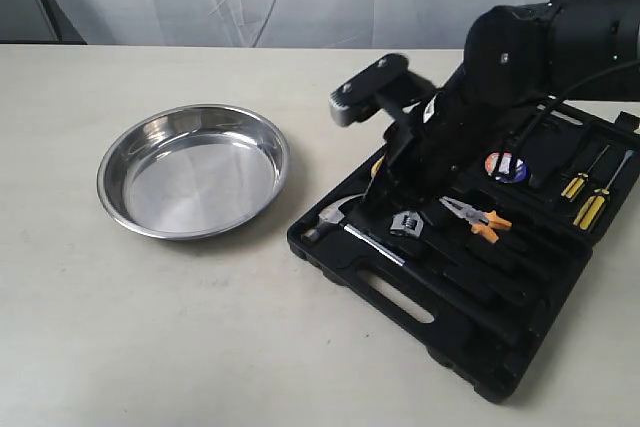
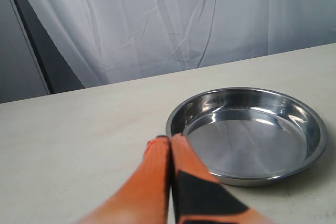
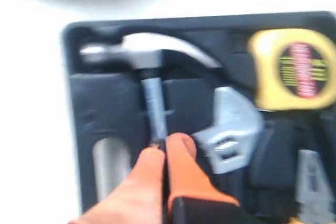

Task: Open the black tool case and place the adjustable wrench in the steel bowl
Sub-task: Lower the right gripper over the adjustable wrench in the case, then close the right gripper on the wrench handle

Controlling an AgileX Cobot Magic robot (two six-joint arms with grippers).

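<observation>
The hammer handle (image 3: 155, 109) is under my closed right gripper, which is next to the adjustable wrench. Next, I move across, open and put my fingers on both sides of the wrench's black handle (image 3: 230, 183) below the wrench's head.
The black tool case (image 1: 470, 347) lies open on the right of the table, its tools resting in their slots. The adjustable wrench (image 1: 407, 224) sits in the case between a hammer and pliers. In the right wrist view its silver head (image 3: 231, 129) is just beside my right gripper (image 3: 167, 142). That gripper is shut with nothing between its fingers and hovers over the hammer shaft. The steel bowl (image 1: 193, 171) stands empty to the left of the case. My left gripper (image 2: 170, 139) is shut and empty, well above the height of the table top and away from the bowl (image 2: 247, 135).
The case also holds a claw hammer (image 1: 335, 219), orange-handled pliers (image 1: 475, 217), a tape measure (image 3: 294, 69) and yellow-handled screwdrivers (image 1: 590, 197). My right arm covers the case's middle. A white curtain hangs behind the table.
</observation>
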